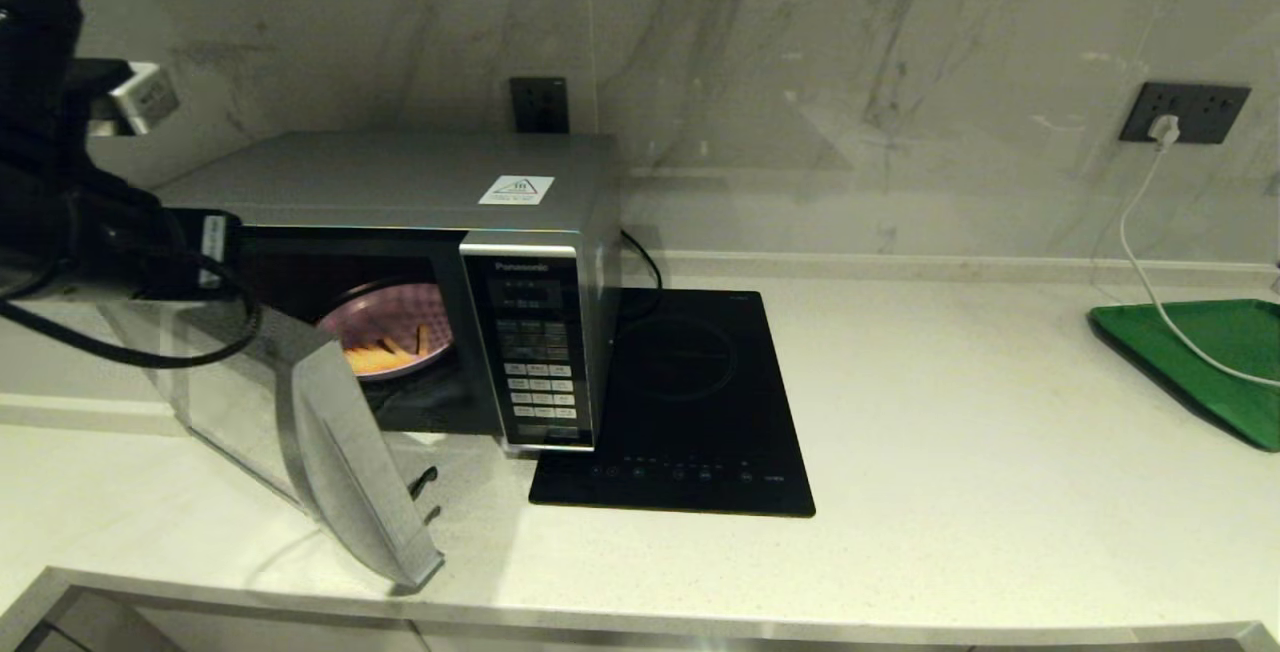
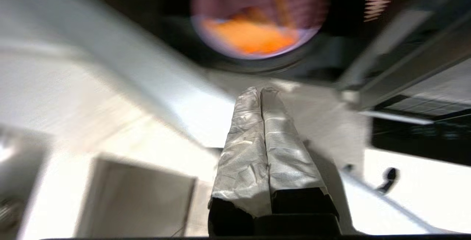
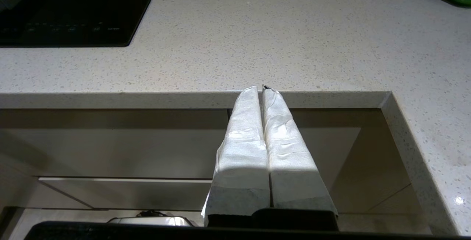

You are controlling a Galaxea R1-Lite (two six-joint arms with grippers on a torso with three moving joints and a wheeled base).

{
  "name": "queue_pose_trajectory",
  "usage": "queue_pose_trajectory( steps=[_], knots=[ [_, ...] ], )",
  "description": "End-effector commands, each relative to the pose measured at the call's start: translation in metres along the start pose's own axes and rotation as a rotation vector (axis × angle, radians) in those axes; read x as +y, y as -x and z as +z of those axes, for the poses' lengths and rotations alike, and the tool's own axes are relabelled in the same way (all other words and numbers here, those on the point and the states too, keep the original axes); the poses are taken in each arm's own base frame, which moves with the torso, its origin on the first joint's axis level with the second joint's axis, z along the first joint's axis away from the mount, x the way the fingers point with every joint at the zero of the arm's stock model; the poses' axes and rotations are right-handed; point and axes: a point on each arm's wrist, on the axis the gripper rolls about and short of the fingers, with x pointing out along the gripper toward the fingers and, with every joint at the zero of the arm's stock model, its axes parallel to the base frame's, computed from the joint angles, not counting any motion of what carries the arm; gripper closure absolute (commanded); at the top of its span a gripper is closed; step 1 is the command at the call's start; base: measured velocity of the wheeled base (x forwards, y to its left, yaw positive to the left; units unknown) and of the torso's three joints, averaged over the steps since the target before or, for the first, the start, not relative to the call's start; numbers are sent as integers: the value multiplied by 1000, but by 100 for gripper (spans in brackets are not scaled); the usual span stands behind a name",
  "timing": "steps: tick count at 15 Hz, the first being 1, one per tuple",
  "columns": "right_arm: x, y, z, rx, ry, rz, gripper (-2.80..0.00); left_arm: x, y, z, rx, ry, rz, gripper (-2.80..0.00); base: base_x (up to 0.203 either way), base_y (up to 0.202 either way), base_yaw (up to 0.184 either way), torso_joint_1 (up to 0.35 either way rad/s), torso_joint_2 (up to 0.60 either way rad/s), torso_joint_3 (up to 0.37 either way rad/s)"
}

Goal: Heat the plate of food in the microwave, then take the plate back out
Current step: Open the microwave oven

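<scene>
The half-open door (image 1: 342,448) slants across the inside of the microwave, so next my left gripper pulls back against the door's inner side (image 1: 402,478) and swings the door wide before it takes the plate.
The silver-grey microwave (image 1: 400,177) stands at the left of the counter with its glass door (image 1: 340,452) swung out toward me. The lilac plate of food (image 1: 395,332), with orange-yellow fries on it, sits inside the lit cavity. My left arm (image 1: 70,232) reaches in from the far left, above and behind the open door. In its wrist view the left gripper (image 2: 261,90) is shut on nothing and points toward the plate of food (image 2: 257,23), well short of it. My right gripper (image 3: 262,88) is shut and empty, above the counter's front edge (image 3: 257,98).
A flat black induction hob (image 1: 690,402) lies right of the microwave. A green tray (image 1: 1210,362) sits at the far right, with a white cable (image 1: 1140,262) running to a wall socket. The door's latch hooks (image 1: 425,482) stick out over the counter.
</scene>
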Motion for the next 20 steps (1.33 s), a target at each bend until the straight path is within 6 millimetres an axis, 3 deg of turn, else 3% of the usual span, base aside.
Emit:
queue_pose_trajectory(
  steps=[1, 4, 9, 13, 17, 20],
  knots=[
    [0, 0, 0, 3, 0, 0, 0, 27, 40, -6, -52, 29, 80, 0, 0, 0, 0, 0, 0, 0],
    [0, 0, 0, 1, -1, 0, 0, 35, 62, -24, -49, -12, 82, 0, 0, 0, 0, 0, 0, 0],
    [0, 0, 0, 3, 0, 0, 0, 19, 79, -19, -138, -57, -38, 0, 0, 0, 0, 0, 0, 0],
    [0, 0, 0, 0, -1, 0, 0, 3, 51, -20, -54, -28, -2, 0, 0, 0, 0, 0, 0, 0],
    [0, 0, 0, 3, 0, 0, 0, -15, 26, -33, 43, 29, -20, 0, 0, 0, 0, 0, 0, 0],
    [0, 0, 0, 0, -1, 0, 0, -23, 19, -42, 85, 44, -33, 0, 0, 0, 0, 0, 0, 0]
  ],
)
